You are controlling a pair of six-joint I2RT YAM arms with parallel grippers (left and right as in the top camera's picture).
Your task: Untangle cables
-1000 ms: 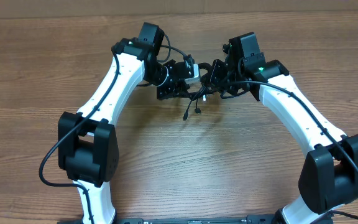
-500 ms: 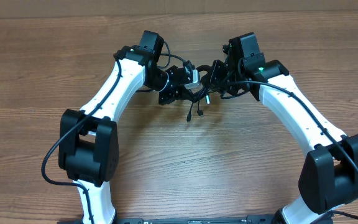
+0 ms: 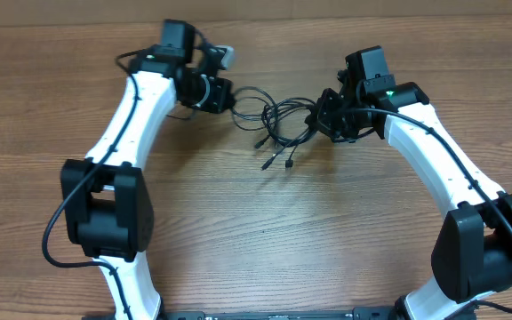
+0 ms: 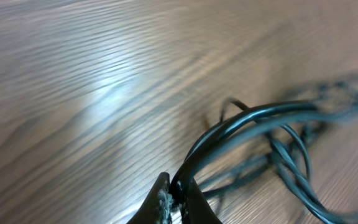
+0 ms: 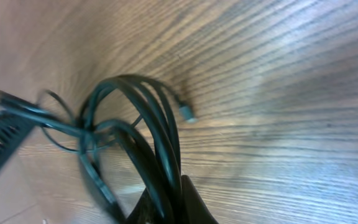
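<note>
The cables are stretched between my grippers and cross in a tangle midway (image 3: 274, 117). I should next move my left gripper away from my right gripper so that the cables come free of it, while my right gripper keeps hold of the bundle.
A bundle of thin black cables (image 3: 274, 120) hangs stretched between my two grippers over the wooden table (image 3: 256, 231). Loose plug ends (image 3: 276, 160) dangle below the middle of the bundle. My left gripper (image 3: 223, 96) is at the back left, shut on cable loops (image 4: 241, 127) that run off to the right in the left wrist view. My right gripper (image 3: 325, 117) is shut on several cable strands (image 5: 148, 124) at the right end of the bundle; a small silver plug (image 5: 187, 113) shows in the right wrist view.
The white left arm (image 3: 127, 124) and right arm (image 3: 434, 151) frame the bundle. Thick black robot wires (image 3: 60, 240) loop off the arm bases. The table's far edge (image 3: 265, 20) runs just behind the grippers.
My left gripper has moved left and back, and the right gripper slightly right. The cable bundle, bunched between them before, is now pulled apart and stretched out.
</note>
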